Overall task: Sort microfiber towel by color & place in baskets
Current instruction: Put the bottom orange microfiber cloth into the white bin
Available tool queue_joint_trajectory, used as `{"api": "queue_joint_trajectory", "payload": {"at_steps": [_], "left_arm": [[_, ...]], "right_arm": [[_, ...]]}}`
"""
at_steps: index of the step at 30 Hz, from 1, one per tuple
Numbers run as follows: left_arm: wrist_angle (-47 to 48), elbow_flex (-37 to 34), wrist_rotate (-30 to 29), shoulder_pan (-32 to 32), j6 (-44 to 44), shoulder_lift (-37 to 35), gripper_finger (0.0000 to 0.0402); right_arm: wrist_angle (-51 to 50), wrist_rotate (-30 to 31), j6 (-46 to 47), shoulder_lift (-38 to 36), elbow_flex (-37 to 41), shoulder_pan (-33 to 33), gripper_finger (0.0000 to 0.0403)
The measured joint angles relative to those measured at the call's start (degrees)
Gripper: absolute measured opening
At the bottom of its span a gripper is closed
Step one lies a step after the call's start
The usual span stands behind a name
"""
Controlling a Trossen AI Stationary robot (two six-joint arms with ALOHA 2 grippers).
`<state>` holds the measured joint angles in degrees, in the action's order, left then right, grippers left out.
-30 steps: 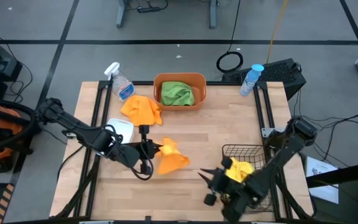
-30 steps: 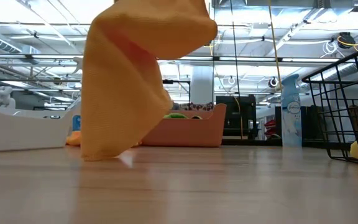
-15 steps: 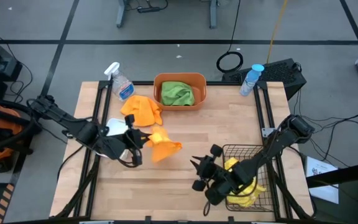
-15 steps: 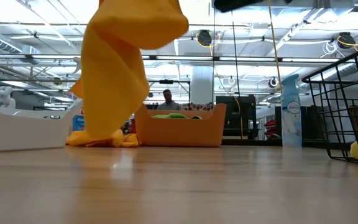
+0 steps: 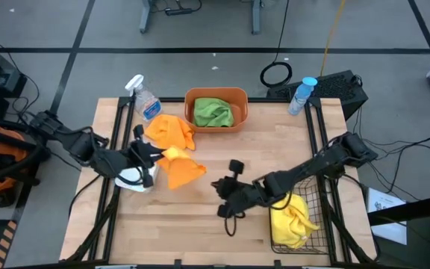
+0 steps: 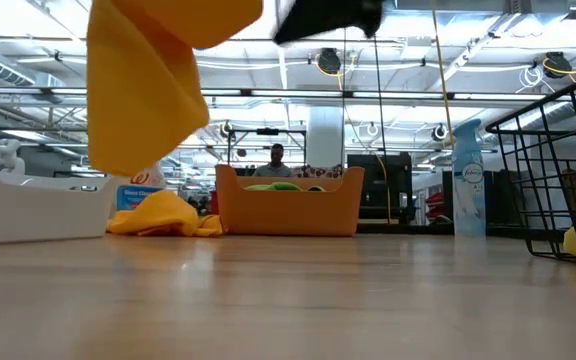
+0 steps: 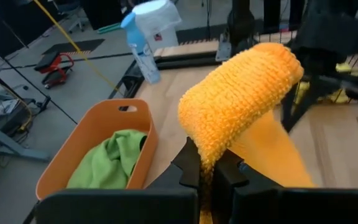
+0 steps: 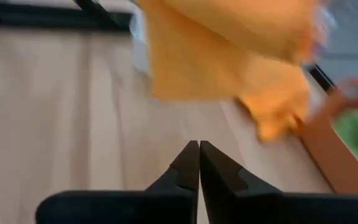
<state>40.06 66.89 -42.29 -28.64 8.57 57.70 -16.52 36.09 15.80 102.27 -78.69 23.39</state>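
The orange towel hangs bunched (image 5: 174, 152) from my left gripper alone, so my right gripper should take the hanging part (image 5: 187, 171) and both grippers should spread the towel.
My left gripper (image 5: 153, 154) is over the table's left part, shut on an orange towel (image 5: 179, 169) that hangs clear of the wood (image 6: 148, 80). A second orange towel (image 5: 170, 131) lies bunched on the table beside the orange tub (image 5: 216, 96), which holds a green towel (image 5: 213, 112). The white bin (image 5: 131, 179) sits under my left arm. A yellow towel (image 5: 293, 218) lies in the black wire basket (image 5: 275, 179) at the right. My right gripper (image 5: 218, 187) is shut and holds nothing, over the table's middle, left of that basket. My left gripper pinches a bunched part of the orange towel (image 7: 207, 157) between its two fingers. The fingers come from the table's left, slanting a little down. The cloth bulges up over the fingertips and drapes beyond them, slack, and its lower end (image 6: 133, 160) is clear of the table.
A clear spray bottle (image 5: 145, 99) stands at the far left and a blue-capped one (image 5: 302, 95) at the far right. Bare wood (image 5: 200, 232) spreads across the near middle. In the low view a person (image 6: 277, 160) shows in the room beyond the tub.
My left gripper has risen and drawn back toward the table's left and far side. The orange towel has come with it, and its lower end has lifted off the wood. My right gripper has swung from the wire basket toward the table's middle and has shut. The yellow towel lies in the basket.
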Motion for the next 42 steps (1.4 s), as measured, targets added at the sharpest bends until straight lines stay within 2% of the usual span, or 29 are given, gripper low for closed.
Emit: {"api": "queue_joint_trajectory", "payload": {"at_steps": [5, 12, 19, 22, 26, 28, 32, 39, 42], "left_arm": [[0.0, 0.0, 0.0, 0.0, 1.3, -4.7, 0.0011], [0.0, 0.0, 1.5, 0.0, 4.2, -7.4, 0.0011], [0.4, 0.0, 4.0, 0.0, 4.8, -6.9, 0.0011], [0.5, 0.0, 4.7, 0.0, 5.4, -6.0, 0.0011], [0.5, 0.0, 4.7, 0.0, 6.0, -3.9, 0.0011], [0.5, 0.0, 4.5, 0.0, 6.0, -2.8, 0.0011], [0.6, 0.0, 3.3, 0.0, 6.1, -2.3, 0.0011], [1.0, 0.0, -4.7, 0.0, 6.2, -5.4, 0.0011], [1.0, 0.0, -7.3, 0.0, 6.9, -6.3, 0.0011]], "right_arm": [[15.8, -6.4, -8.9, 3.1, 0.1, -3.4, 0.0004], [34.1, -7.7, -14.9, 7.5, 0.0, -8.4, 0.001], [46.2, -8.2, -18.1, 10.3, 0.1, -12.0, 0.0049], [49.5, -13.3, -19.0, 10.4, 0.1, -13.5, 0.007], [51.1, -22.5, -18.2, 10.4, 0.1, -15.4, 0.0091], [50.6, -24.3, -17.5, 10.4, 0.1, -15.8, 0.0101], [47.0, -23.5, -18.5, 10.4, 0.1, -15.4, 0.0131], [37.2, -13.5, -17.2, 7.2, 0.0, -12.8, 0.0203], [36.8, -13.8, -15.4, 6.7, 0.0, -11.8, 0.0226]]}}
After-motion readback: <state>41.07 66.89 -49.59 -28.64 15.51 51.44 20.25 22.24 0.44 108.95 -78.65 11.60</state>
